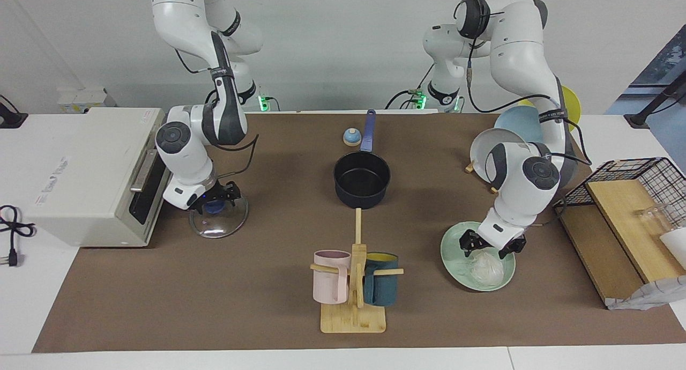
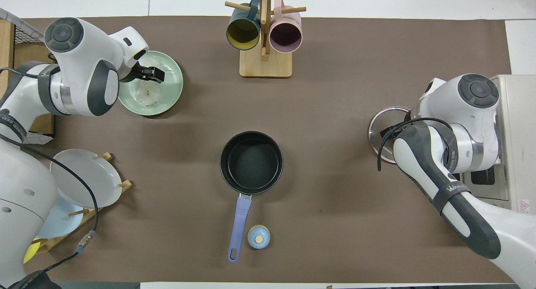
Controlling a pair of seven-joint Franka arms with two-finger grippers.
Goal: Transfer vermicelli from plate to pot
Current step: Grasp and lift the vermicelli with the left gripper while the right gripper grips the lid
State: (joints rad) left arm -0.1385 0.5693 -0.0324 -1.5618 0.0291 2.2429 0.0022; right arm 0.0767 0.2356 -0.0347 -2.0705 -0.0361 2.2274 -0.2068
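The glass lid [image 2: 384, 125] will sit flat over the dark pot's opening [image 2: 251, 161] when I lower it, because the round metal rim looks about as wide as that opening.
The pale mint-green plate [image 1: 451, 252] [image 2: 169, 69] lies toward the left arm's end of the table. On it is a whitish clump of vermicelli [image 1: 486, 267] [image 2: 146, 96]. My left gripper [image 1: 490, 248] [image 2: 150, 74] hangs open just over the plate, its fingers spread above the clump and holding nothing. The dark pot [image 1: 362, 183] [image 2: 251, 159] stands mid-table, empty, with its blue handle [image 1: 368, 130] [image 2: 239, 224] pointing toward the robots. My right gripper [image 1: 218, 197] is low over a glass lid [image 1: 218, 220] [image 2: 383, 123] and open, with the lid's blue knob between its fingers.
A wooden mug stand [image 1: 353, 316] with a pink and a dark teal mug is farther from the robots than the pot. A small blue cap [image 1: 351, 138] lies beside the pot handle. A plate rack [image 2: 83, 176] stands near the left arm's base. A white oven [image 1: 91, 171] and a wire basket [image 1: 638, 182] flank the mat.
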